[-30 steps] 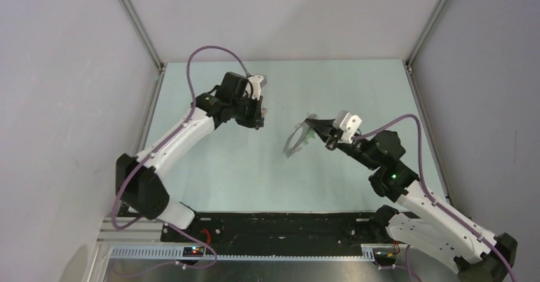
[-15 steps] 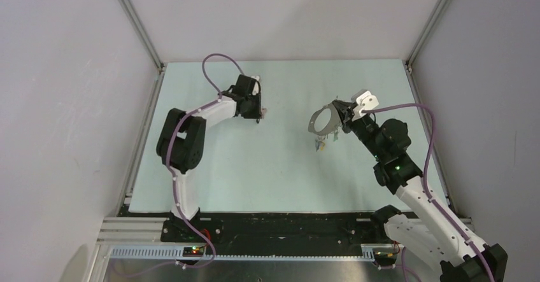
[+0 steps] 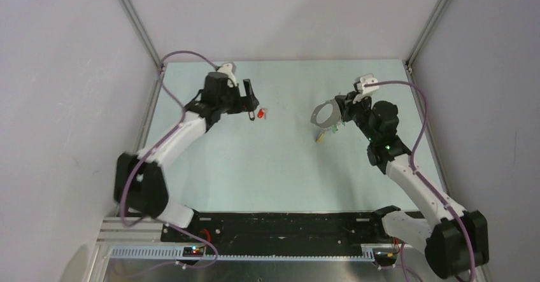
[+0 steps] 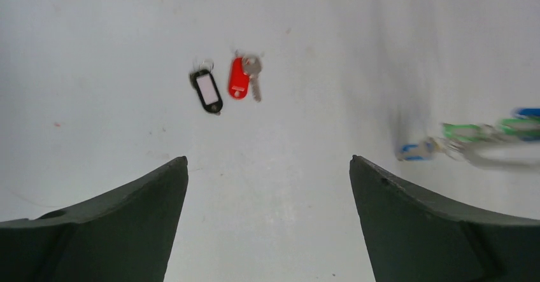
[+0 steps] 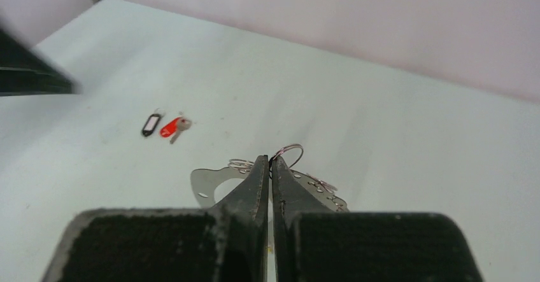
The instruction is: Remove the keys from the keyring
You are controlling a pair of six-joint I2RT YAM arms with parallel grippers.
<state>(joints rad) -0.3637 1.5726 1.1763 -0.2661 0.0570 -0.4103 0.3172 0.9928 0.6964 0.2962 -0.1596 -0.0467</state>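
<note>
The tagged keys (image 3: 320, 137) hang bunched under the keyring. Next, I lay the keyring flat near the back wall (image 3: 349, 88), then open my right gripper before taking a new hold.
The keyring (image 3: 325, 114), a flat grey metal loop, hangs above the table with my right gripper (image 3: 342, 105) shut on its rim; in the right wrist view the fingertips (image 5: 262, 167) are pressed together on the keyring (image 5: 207, 183). Tagged keys (image 3: 321, 135) dangle under it and show blurred green and blue (image 4: 484, 132) in the left wrist view. A red-tagged key (image 4: 240, 84) and a black-tagged key (image 4: 207, 91) lie loose on the table, also in the right wrist view (image 5: 169, 128). My left gripper (image 3: 249, 100) stands open just short of them, holding nothing (image 4: 267, 161).
The pale table is fenced by metal frame posts (image 3: 137, 21) and grey walls on the left, back and right. The black base rail (image 3: 274, 225) runs along the near edge.
My left gripper has opened and drawn back, leaving the black-tagged key on the table. My right gripper has carried the keyring back and to the right.
</note>
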